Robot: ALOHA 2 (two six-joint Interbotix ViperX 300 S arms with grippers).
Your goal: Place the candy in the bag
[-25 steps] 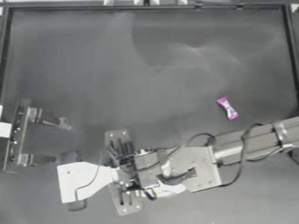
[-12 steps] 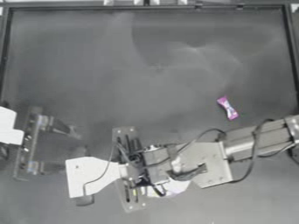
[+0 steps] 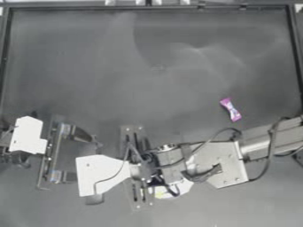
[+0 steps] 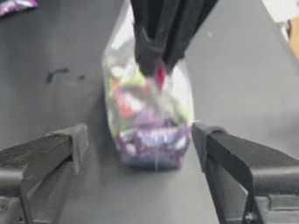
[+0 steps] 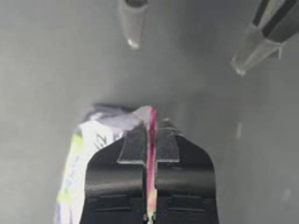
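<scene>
The bag's lower end [image 4: 151,129] bulges with colourful sweets, so the bag's pink strip [image 4: 160,77] will curve into an opening and stay open when I spread it.
The bag [image 4: 149,113], a clear pouch of colourful sweets, hangs by its pink strip [image 5: 152,118] from my right gripper [image 5: 151,131], which is shut on that strip. In the top view this is near the front edge, left of centre, with the bag [image 3: 168,190] showing under the right gripper [image 3: 157,172]. My left gripper [image 4: 140,140] is open, one jaw on each side of the bag's lower end, not touching it; from above the left gripper [image 3: 137,173] faces the right one. The candy [image 3: 230,109], pink and purple, lies alone on the table to the right, also seen as the candy [image 4: 15,5].
The dark table [image 3: 148,66] is bounded by a raised rim along the back and sides. The right arm's cables [image 3: 207,137] loop over the table between the grippers and the candy. The left arm's white link [image 3: 26,135] sits at the left edge.
Both grippers and the bag have shifted a little to the right together. The left arm's link at the left edge has swung inward. The candy has stayed put.
</scene>
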